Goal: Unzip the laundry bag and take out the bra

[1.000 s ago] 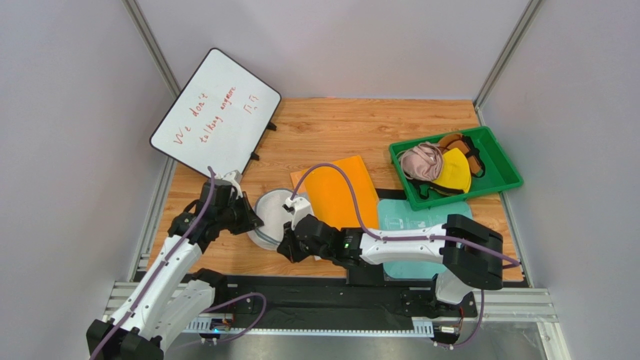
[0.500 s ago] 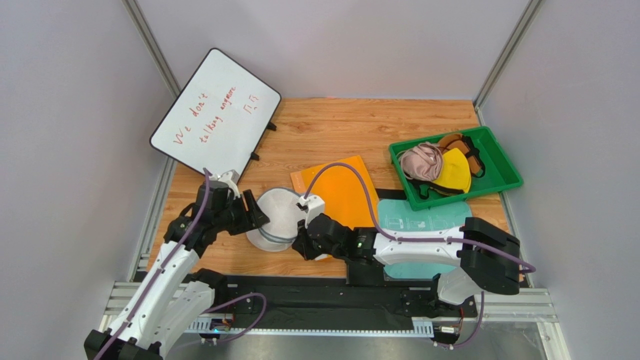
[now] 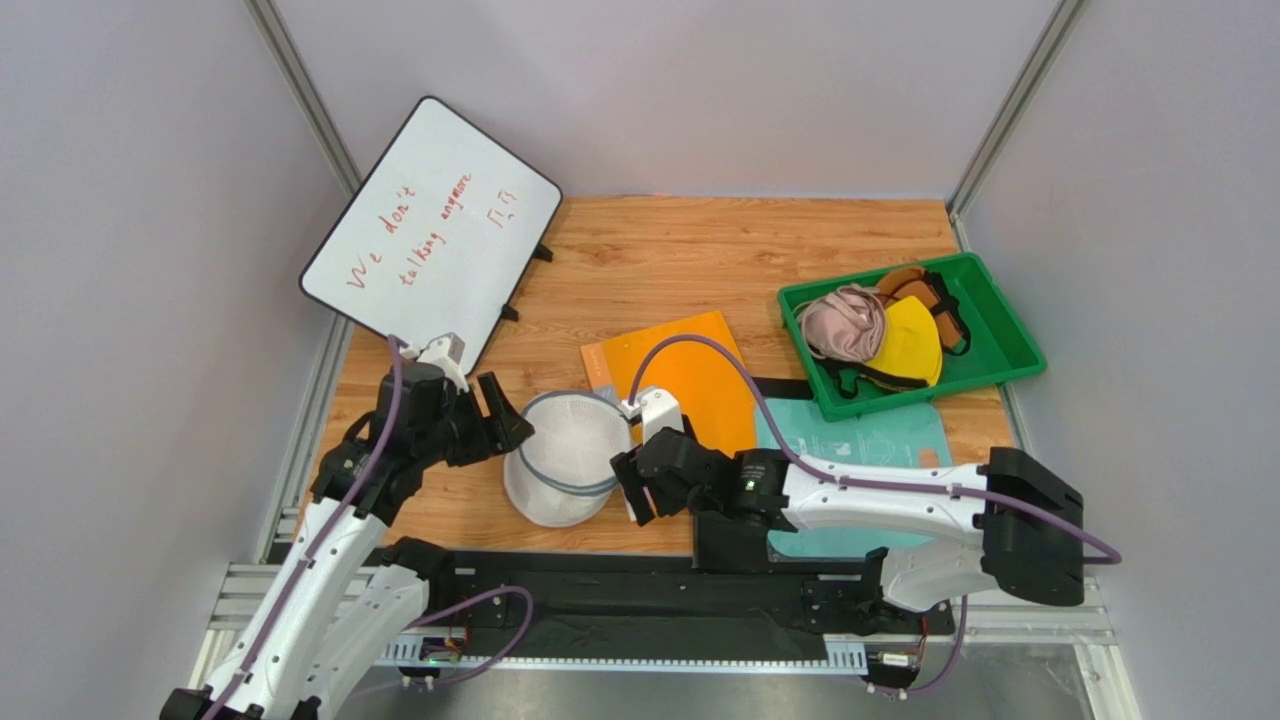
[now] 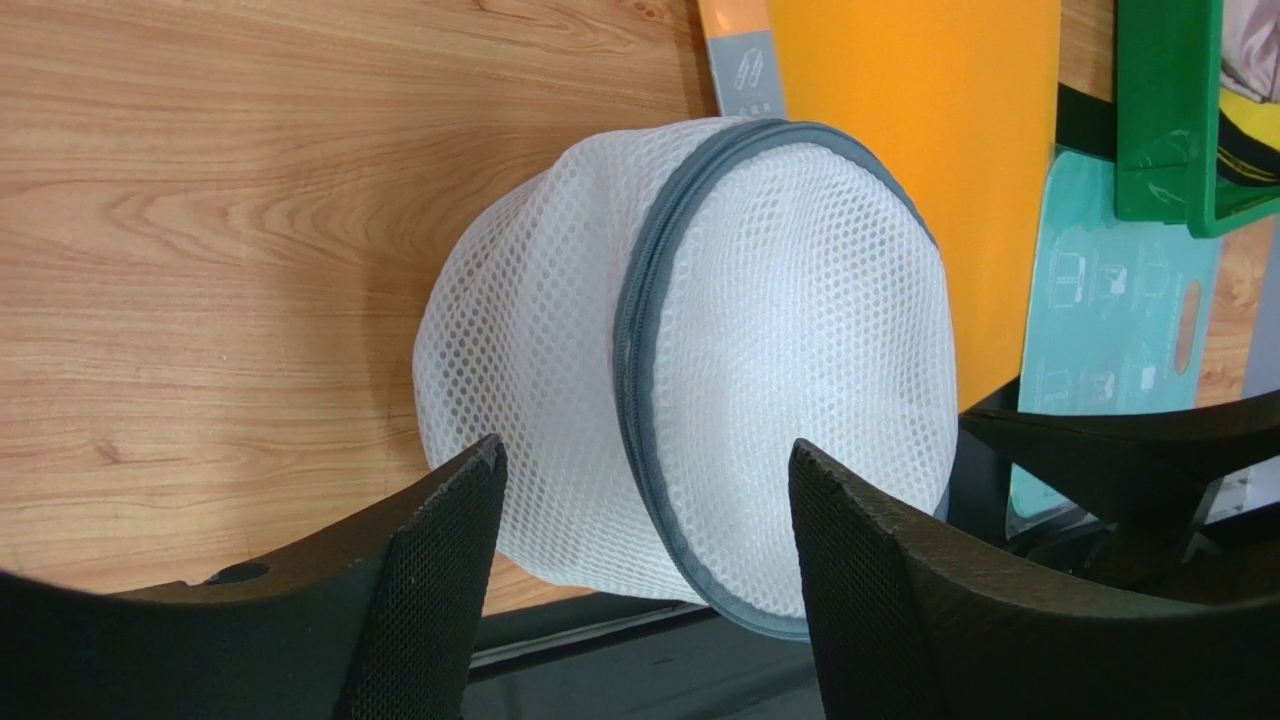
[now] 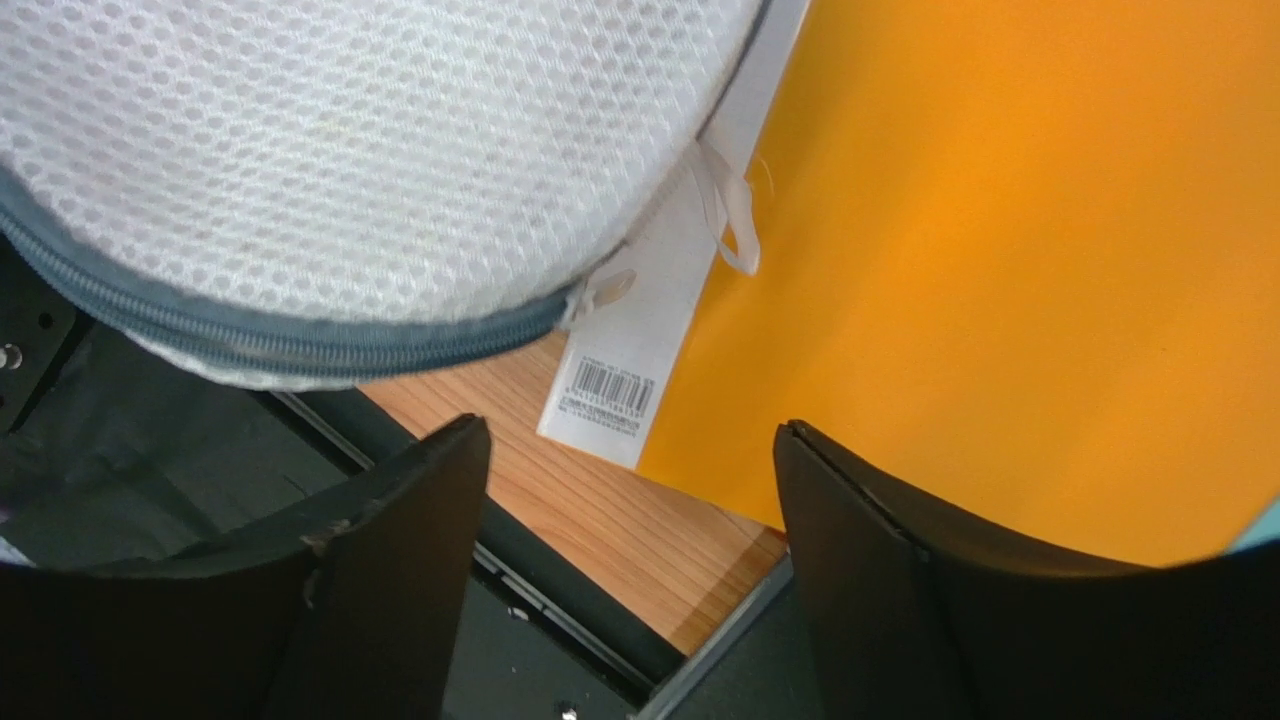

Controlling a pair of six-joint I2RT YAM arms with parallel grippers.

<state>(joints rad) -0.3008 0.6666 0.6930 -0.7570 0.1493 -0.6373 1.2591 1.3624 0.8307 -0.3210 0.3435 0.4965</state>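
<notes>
The zipper rim stops at white tabs by the orange folder. So the bag's lid will swing open toward the folder when I lift it.
The white mesh laundry bag lies tilted on the wooden table between both arms. Its grey zipper rim looks closed along the stretch I see. My left gripper is open just left of the bag. In the left wrist view the left gripper shows the bag beyond its spread fingers. My right gripper is open at the bag's right side. The right wrist view shows the right gripper empty, below the bag. A mustard-brown bra lies in the green tray.
A pink bra and a yellow bra share the tray. An orange folder and a teal mat lie right of the bag. A whiteboard leans at the back left. A black strip runs along the near edge.
Both grippers have opened and let go of the laundry bag. The bag shifted slightly right and nearer. Both arms drew apart.
</notes>
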